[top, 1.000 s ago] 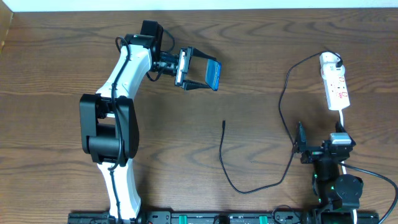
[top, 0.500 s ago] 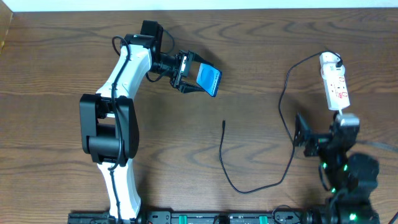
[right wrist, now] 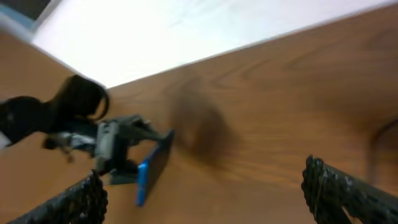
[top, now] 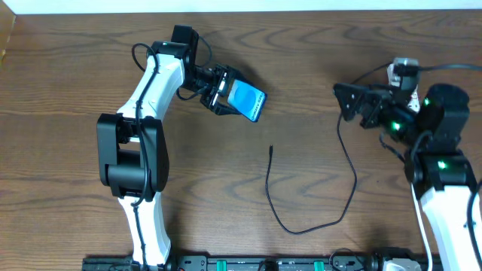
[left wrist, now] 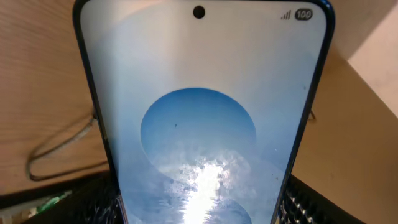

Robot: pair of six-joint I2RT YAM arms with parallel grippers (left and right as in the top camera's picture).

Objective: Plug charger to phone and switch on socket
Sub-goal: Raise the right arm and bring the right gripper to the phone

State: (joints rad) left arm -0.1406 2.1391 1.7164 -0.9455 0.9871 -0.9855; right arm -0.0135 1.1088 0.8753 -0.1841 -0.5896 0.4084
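I can see the phone's loose end [top: 254, 104] sticking out clear of my left gripper, so I should keep moving my open right gripper toward the phone and close it on that end [top: 258, 107].
My left gripper [top: 228, 93] is shut on the phone [top: 248, 102], holding it off the table at the back left, blue screen tilted upward. The phone [left wrist: 199, 124] fills the left wrist view, with a finger [left wrist: 309, 206] at each lower edge. The charger's black tip [top: 271, 149] lies loose mid-table, and its cable [top: 301, 229] loops forward and then back toward the right. My right gripper [top: 352, 104] hangs open and empty at the back right, pointing left at the phone [right wrist: 152, 168]. The socket is almost hidden under the right arm; only a white end [top: 393, 72] shows.
The brown wooden table [top: 75, 75] ends at a white wall along its back edge [top: 301, 6]. The left arm's white links [top: 139, 150] stand over the left half. The right arm's base [top: 452, 218] stands at the front right.
My right arm has lifted from the front right and swung back over the socket, its gripper now pointing left. The left gripper has turned the phone so its screen faces up.
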